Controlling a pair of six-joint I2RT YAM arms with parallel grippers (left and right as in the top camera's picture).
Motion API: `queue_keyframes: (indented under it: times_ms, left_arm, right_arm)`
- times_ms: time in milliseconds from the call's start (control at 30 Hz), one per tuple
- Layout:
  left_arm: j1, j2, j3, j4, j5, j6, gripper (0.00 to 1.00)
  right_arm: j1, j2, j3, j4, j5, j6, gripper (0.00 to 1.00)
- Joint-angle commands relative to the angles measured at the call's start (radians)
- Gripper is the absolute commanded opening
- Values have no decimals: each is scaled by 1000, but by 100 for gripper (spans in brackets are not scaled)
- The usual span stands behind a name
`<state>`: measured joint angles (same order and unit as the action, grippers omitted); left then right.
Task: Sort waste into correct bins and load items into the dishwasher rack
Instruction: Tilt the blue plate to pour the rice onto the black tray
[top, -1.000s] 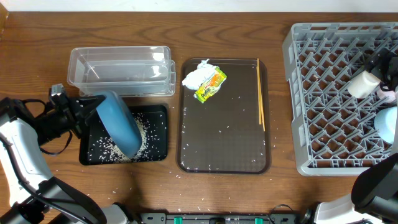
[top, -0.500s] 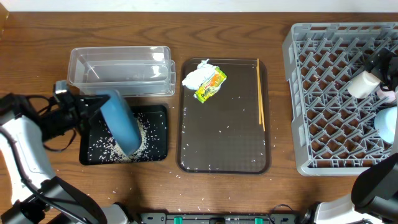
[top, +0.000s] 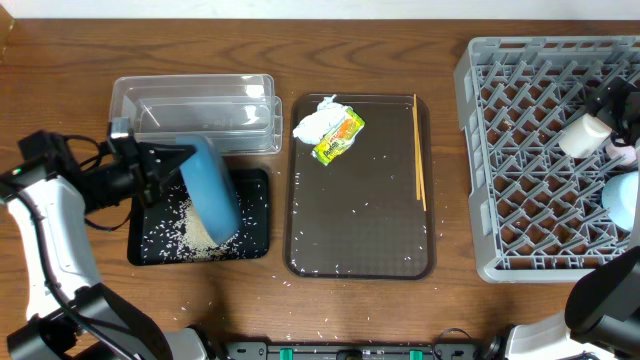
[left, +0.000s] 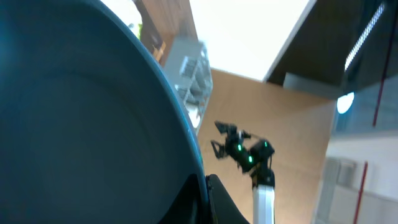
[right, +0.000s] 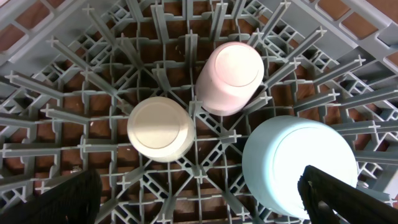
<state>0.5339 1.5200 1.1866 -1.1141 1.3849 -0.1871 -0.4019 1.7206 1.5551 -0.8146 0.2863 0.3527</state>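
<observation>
I keep holding the rim of the large blue bowl (top: 211, 198) with my left gripper until the bowl sits flat at the brown tray's front (top: 370, 228), which is open for it, and then let go.
My left gripper (top: 168, 165) is shut on the rim of the large blue bowl (top: 212, 192), holding it tipped on edge over the black tray (top: 255, 245), where loose rice (top: 180, 232) lies. In the left wrist view the bowl (left: 81, 124) fills the left half of the frame, with the fingers (left: 208, 200) pinching its rim. The clear tub (top: 190, 115) stands behind. The tissue (top: 315, 122), wrapper (top: 340, 135) and chopsticks (top: 419, 150) lie on the brown tray. My right gripper (right: 199, 193) is open above the rack (top: 530, 150), over the white cup (right: 160, 129) and the upturned light-blue bowl (right: 300, 165).
The brown serving tray (top: 360, 262) sits mid-table with scattered rice grains on it. A pinkish cup (right: 229, 78) stands in the rack beside the white cup. A few stray grains lie on the wooden table near the front edge (top: 300, 340).
My left arm has shifted right and toward the back with the blue bowl, which now stands steeper over the black tray. The right arm has not moved.
</observation>
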Motion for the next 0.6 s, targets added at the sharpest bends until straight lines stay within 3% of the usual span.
queue_keyframes:
  times_ms: [0, 333, 567]
  left_arm:
    - [-69, -29, 4, 24, 61, -8, 6]
    - [-229, -143, 39, 78, -239, -123, 6]
    - [-492, -262, 78, 188, -533, -229, 6]
  right_arm:
    - [-5, 0, -6, -1, 4, 13, 99]
    - [-5, 0, -6, -1, 4, 13, 99]
    - [-5, 0, -6, -1, 4, 13, 99]
